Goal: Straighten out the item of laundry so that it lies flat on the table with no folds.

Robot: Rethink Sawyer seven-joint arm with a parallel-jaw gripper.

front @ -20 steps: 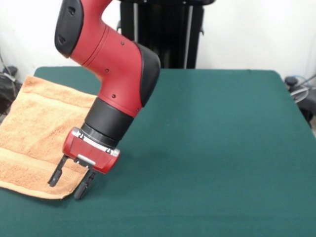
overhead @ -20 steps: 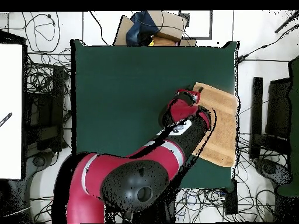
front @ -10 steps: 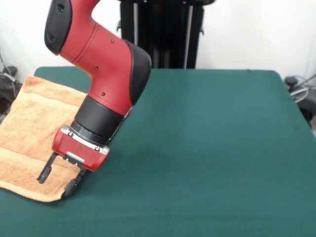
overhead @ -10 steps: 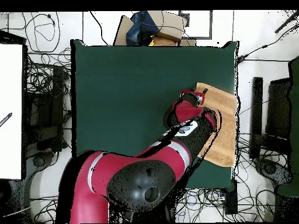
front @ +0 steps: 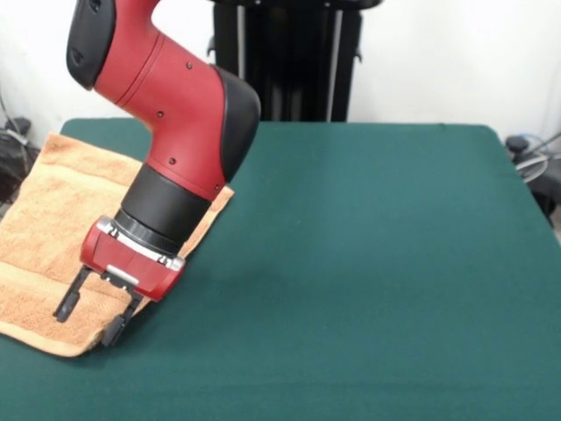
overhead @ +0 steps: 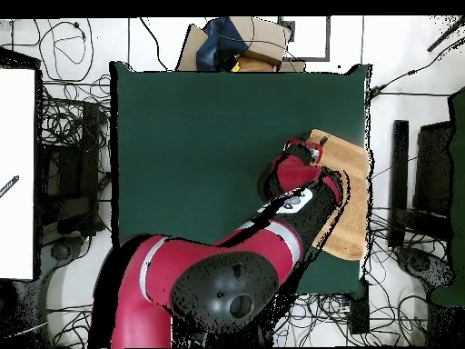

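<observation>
My gripper will pull the towel's near corner, and the whole tan-orange towel should slide along, still spread, because its woven band runs flat across it.
The tan-orange towel lies spread at the left side of the green table, with a woven band stripe near its near edge. In the overhead view the towel lies by the table's right edge, partly hidden under the arm. My gripper points down over the towel's near corner with its two fingers apart and nothing between them. I cannot tell whether the tips touch the cloth. In the overhead view the gripper shows at the towel's far left corner.
The black pedestal stands behind the table's far edge. Around the table lie many cables, with cardboard boxes beyond its far side and a white board at the left.
The arm has swung left in the front view and risen a little. The gripper has moved from the towel's near right edge further over its near corner. The towel's near right corner has moved a little to the left.
</observation>
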